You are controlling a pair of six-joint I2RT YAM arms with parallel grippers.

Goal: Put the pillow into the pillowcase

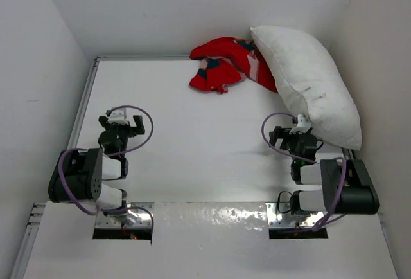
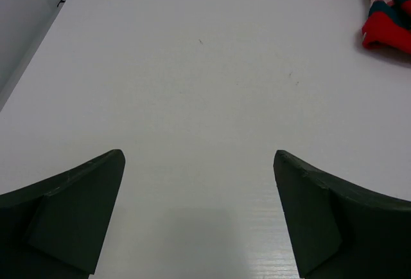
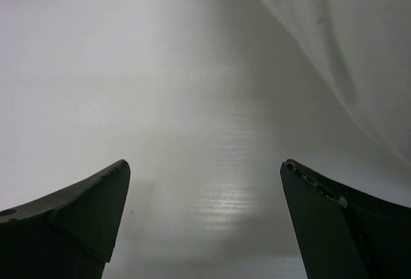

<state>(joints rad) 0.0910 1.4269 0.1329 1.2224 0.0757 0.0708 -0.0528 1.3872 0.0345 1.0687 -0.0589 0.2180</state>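
The red pillowcase is crumpled and has one end [image 1: 268, 81] under the white pillow. Next, my right gripper pulls the pillowcase's near flap [image 1: 217, 76] toward my left gripper first.
The white pillow [image 1: 314, 83] lies along the right wall, reaching from the far right corner down to my right arm; its side fills the upper right of the right wrist view [image 3: 347, 41]. The red pillowcase [image 1: 221, 65] lies crumpled at the far middle of the table, its right part under the pillow's far end; a bit of it shows in the left wrist view [image 2: 385, 9]. My left gripper [image 1: 120, 123] is open and empty at the near left. My right gripper [image 1: 290, 130] is open and empty, just left of the pillow's near end.
The white table [image 1: 192, 137] is boxed in by white walls on the left, back and right. A metal rail [image 1: 82, 108] runs along the left edge. A glossy white strip [image 1: 212, 218] holds both arm bases at the near edge.
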